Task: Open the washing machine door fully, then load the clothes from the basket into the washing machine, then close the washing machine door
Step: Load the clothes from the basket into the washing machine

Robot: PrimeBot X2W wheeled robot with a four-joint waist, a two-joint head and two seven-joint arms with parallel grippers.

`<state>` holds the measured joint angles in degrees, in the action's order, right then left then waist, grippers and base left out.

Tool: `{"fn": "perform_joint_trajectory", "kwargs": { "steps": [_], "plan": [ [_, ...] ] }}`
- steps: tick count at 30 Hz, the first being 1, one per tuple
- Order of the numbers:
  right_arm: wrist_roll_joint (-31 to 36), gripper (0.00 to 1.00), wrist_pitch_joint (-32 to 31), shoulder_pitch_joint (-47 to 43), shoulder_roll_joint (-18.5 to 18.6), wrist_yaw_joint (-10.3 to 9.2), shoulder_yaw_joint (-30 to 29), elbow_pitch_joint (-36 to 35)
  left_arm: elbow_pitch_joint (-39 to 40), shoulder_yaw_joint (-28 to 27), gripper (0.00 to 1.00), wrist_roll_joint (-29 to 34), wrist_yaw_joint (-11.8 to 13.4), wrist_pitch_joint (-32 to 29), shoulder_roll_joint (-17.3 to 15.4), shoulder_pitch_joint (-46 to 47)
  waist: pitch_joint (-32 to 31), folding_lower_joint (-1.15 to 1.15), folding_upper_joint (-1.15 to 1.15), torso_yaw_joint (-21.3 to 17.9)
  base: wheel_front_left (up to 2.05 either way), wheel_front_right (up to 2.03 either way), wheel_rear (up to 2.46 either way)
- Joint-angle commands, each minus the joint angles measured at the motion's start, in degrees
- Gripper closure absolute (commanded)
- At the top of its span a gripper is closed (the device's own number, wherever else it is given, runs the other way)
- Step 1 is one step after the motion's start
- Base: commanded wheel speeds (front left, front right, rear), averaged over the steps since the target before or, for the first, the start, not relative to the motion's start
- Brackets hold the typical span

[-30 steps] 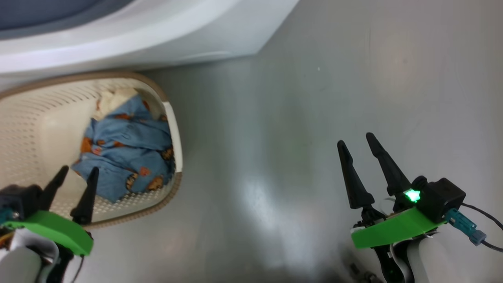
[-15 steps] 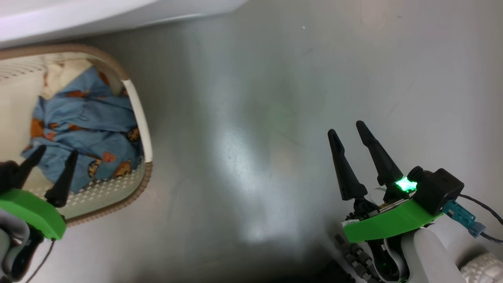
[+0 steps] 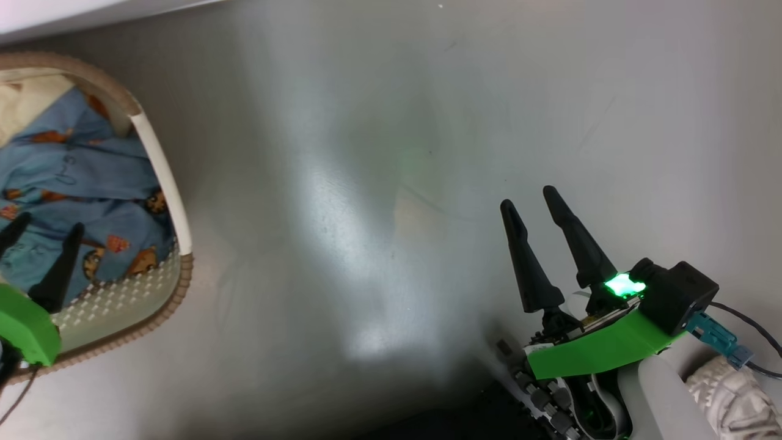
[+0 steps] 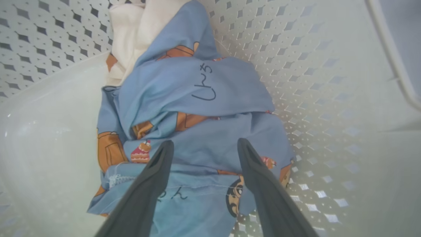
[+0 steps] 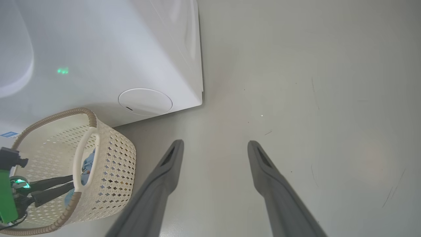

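The clothes (image 3: pixel 88 194) will come up together and leave the basket empty when the robot lifts them, because the light blue folds overlap the cream cloth (image 3: pixel 29 102).
The cream perforated basket (image 3: pixel 156 293) stands on the floor at the left, against the white washing machine (image 5: pixel 115 49). The light blue clothes (image 4: pixel 197 85) with orange-brown prints lie inside it, also seen as clothes (image 3: pixel 91 177) from above. My left gripper (image 4: pixel 204 143) is open and reaches down into the basket, its fingertips just above the fabric and holding nothing. Its place in the basket shows as left gripper (image 3: pixel 43 229) and left gripper (image 5: pixel 73 182). My right gripper (image 3: pixel 528 198) is open over bare floor to the right. The washing machine door is partly in view.
The machine's round filter cap (image 5: pixel 145 101) sits low on its front beside the basket's white handle (image 5: pixel 82 154). Grey glossy floor (image 3: pixel 366 183) spreads between the basket and my right arm. A pale shoe (image 3: pixel 730 391) shows at the lower right corner.
The head camera has swung, so the basket and machine slid towards the picture's upper left. Both grippers stay open; the left one still hangs over the clothes.
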<state>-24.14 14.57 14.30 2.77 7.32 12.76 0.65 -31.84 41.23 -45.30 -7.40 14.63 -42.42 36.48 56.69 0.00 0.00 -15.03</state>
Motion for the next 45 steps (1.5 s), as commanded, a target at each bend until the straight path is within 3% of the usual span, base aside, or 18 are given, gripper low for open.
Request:
{"fn": "perform_joint_trajectory", "kwargs": {
  "steps": [1, 11, 27, 28, 29, 30, 31, 32, 40, 45],
  "plan": [
    [-0.4, 0.00, 0.4, -1.7, 0.1, 0.17, 1.6, -1.1, -0.2, -1.0, 0.00, -0.7, -0.1, 0.4, -3.1, 0.0, 0.7, 0.00, 0.00, -0.7, 0.00, 0.00, 0.00],
    [-2.5, 0.00, 0.4, -2.2, 0.1, 0.17, 2.6, -1.6, -2.7, 1.6, 0.00, 0.0, -0.1, 0.4, -5.7, 3.4, 2.5, 0.00, 0.00, -2.8, 0.00, 0.00, 0.00],
    [-2.9, 0.00, 0.4, -3.7, 0.1, 0.17, 2.7, -1.9, -8.0, 8.2, 0.00, -0.2, -0.1, 0.3, -3.6, 9.6, 2.7, 0.00, 0.00, -3.0, 0.00, 0.00, 0.00],
    [-2.9, 0.00, 0.4, -3.7, 0.1, 0.17, 2.7, -1.8, -8.6, 8.7, 0.08, -0.7, -0.1, 0.2, -3.2, 9.9, 2.7, 0.00, 0.00, -3.0, 0.00, 0.00, 0.00],
    [-2.9, 0.00, 0.4, -3.6, 0.1, 0.17, 2.7, -1.8, -9.1, 9.3, 0.56, -1.3, -0.1, -0.2, -3.0, 10.2, 2.6, 0.00, 0.00, -3.0, 0.00, 0.00, 0.00],
    [-2.9, 0.00, 0.4, -3.6, 0.1, 0.17, 2.6, -1.8, -9.7, 10.0, 0.79, -1.5, -0.1, -0.5, -2.8, 10.7, 2.6, 0.00, 0.00, -2.9, 0.00, 0.00, 0.00],
    [-2.9, 0.00, 0.4, -3.6, 0.1, 0.17, 2.6, -1.8, -9.7, 10.0, 0.79, -1.5, -0.1, -0.5, -2.8, 10.7, 2.6, 0.00, 0.00, -2.9, 0.00, 0.00, 0.00],
    [-2.9, 0.00, 0.4, -3.5, 0.1, 0.17, 2.5, -1.8, -10.1, 10.6, 1.00, -1.8, -0.1, -0.5, -2.7, 11.1, 2.5, 0.00, 0.00, -2.9, 0.00, 0.00, 0.00],
    [-2.5, 0.00, 0.4, -2.3, 0.1, 0.17, 1.3, -1.6, -11.9, 12.3, 1.00, -5.2, -0.1, 0.1, -1.8, 12.0, 0.9, 0.00, 0.00, -1.9, 0.00, 0.00, 0.00],
    [-1.5, 0.00, 0.4, -1.9, 0.1, 0.17, -0.3, -0.9, -10.2, 10.1, 1.00, -6.1, -0.1, 0.3, -0.3, 10.8, -2.0, 0.00, 0.00, 0.1, 0.00, 0.00, 0.00]
  ]
}}
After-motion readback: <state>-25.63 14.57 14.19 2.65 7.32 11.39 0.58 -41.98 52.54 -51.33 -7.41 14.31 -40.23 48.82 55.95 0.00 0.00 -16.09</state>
